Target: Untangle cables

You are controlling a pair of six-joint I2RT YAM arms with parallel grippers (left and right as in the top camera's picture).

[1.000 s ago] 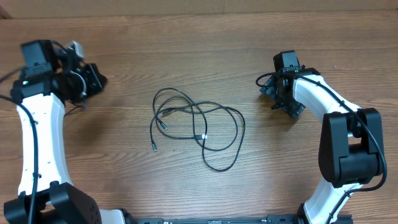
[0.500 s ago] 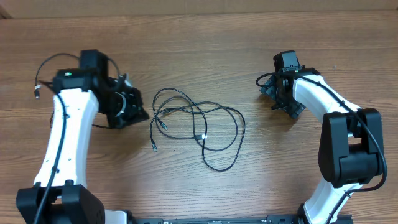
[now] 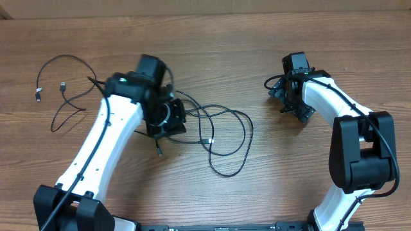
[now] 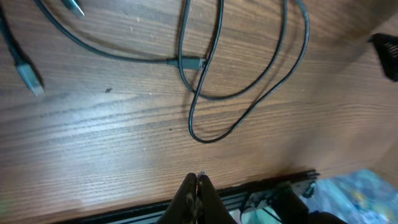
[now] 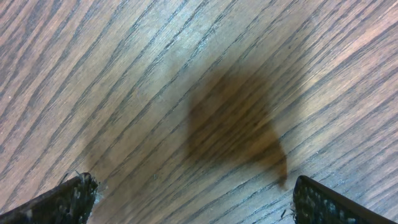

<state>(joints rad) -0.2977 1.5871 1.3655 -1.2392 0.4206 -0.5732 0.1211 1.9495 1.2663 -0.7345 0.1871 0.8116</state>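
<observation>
The cable loop's outer bend (image 3: 227, 175) is clear of other strands of cable. My left gripper should go on toward the loop's free side (image 3: 246, 154) before its fingers open there.
A tangle of thin black cables (image 3: 207, 140) lies looped at the table's middle. My left gripper (image 3: 168, 122) hangs over the tangle's left part and hides it. In the left wrist view its fingers (image 4: 198, 186) are pressed together with nothing between them, above bare wood, and the cable loops (image 4: 186, 62) lie further ahead beside a loose plug end (image 4: 30, 78). A separate black cable (image 3: 63, 85) lies spread at the far left. My right gripper (image 3: 286, 96) rests at the right with its fingertips (image 5: 78, 193) wide apart over bare wood (image 5: 196, 199).
The wooden table's front edge (image 4: 124, 208) runs just under the left fingers, with a black rail and bluish clutter beyond it. The right arm's white link (image 3: 334, 102) stretches along the right side.
My left arm swept from the far left to the middle tangle. The separate cable now lies uncovered at the far left. The right arm has not moved.
</observation>
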